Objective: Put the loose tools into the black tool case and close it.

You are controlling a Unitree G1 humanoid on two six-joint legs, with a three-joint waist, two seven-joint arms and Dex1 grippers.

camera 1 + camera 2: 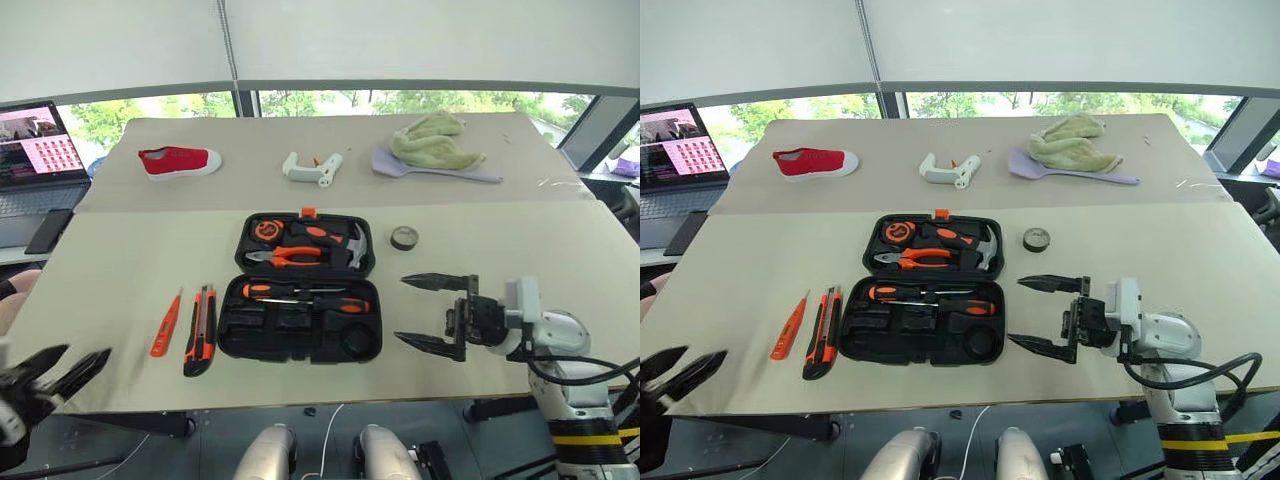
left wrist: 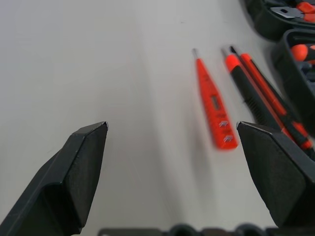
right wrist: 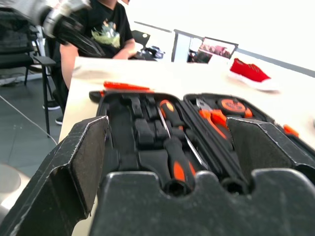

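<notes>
The orange tester screwdriver point(image 1: 167, 325) lies across the case from my right gripper. My left gripper should put it down in the case's near half point(image 1: 265, 312) before it takes the utility knife.
The black tool case point(image 1: 228, 330) lies open in the middle of the table. Two screwdrivers point(image 1: 305, 293) with orange-and-black handles rest in its near half; pliers and a hammer sit in the far half. Left of the case lie the utility knife point(image 1: 200, 330) and the slim orange tester screwdriver point(image 1: 165, 325), with the dark tape roll point(image 1: 404, 238) on the table to the case's far right. My right gripper point(image 1: 400, 309) stands open and empty just right of the case, pointing at it. By the table's front left corner, my left gripper point(image 1: 87, 352) is open and empty, facing the tester point(image 2: 215, 105).
At the back of the table are a red shoe point(image 1: 178, 160), a white handled object point(image 1: 312, 168), a green cloth point(image 1: 435, 140) and a purple spatula point(image 1: 400, 165). A laptop point(image 1: 35, 150) and a phone point(image 1: 48, 230) sit far left. A person point(image 3: 103, 29) sits beyond the table's left side.
</notes>
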